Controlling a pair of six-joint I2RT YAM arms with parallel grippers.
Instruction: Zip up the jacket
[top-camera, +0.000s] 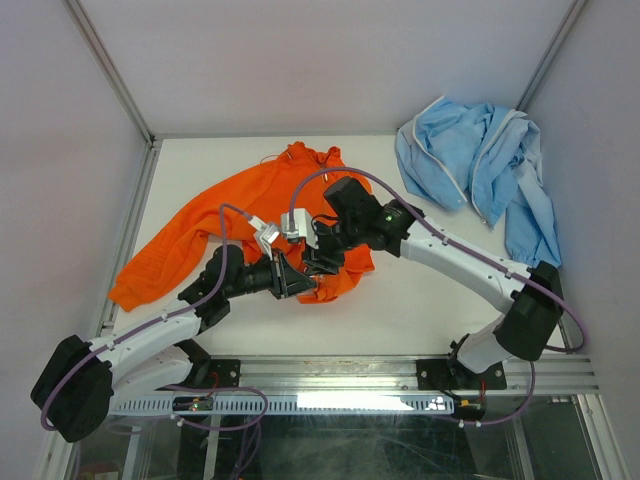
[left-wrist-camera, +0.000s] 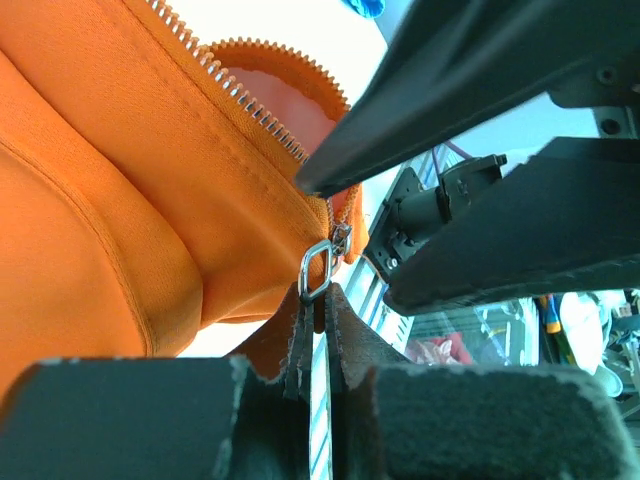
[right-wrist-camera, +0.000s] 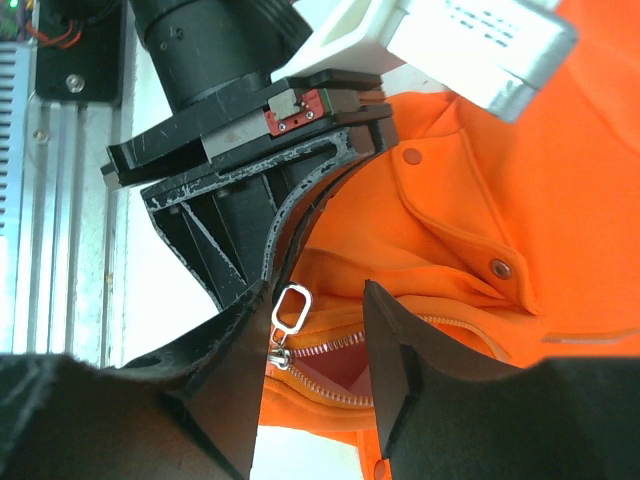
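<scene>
The jacket's bottom hem is pinched in my left gripper at the end of the zipper and the zipper pull (left-wrist-camera: 312, 282) is free, so my right gripper should grip the pull (right-wrist-camera: 281, 338) next and pull it toward the collar.
The orange jacket (top-camera: 200, 230) lies spread on the white table, collar to the back. Its lower front, where the zipper (right-wrist-camera: 322, 395) still gapes over pale lining, is bunched between my two grippers. My left gripper (top-camera: 297, 283) (left-wrist-camera: 320, 292) has its fingertips pinched on the jacket's bottom hem at the end of the zipper, next to the free silver zipper pull (left-wrist-camera: 316, 268), which also shows in the right wrist view (right-wrist-camera: 293, 306). My right gripper (top-camera: 318, 262) (right-wrist-camera: 316, 290) is open, one finger on each side of the pull and the slider. Its fingers (left-wrist-camera: 470, 90) loom close over the left gripper.
A light blue garment with white trim (top-camera: 480, 160) lies crumpled at the back right corner. A metal rail (top-camera: 330, 375) runs along the table's near edge. Enclosure walls close the left, back and right sides.
</scene>
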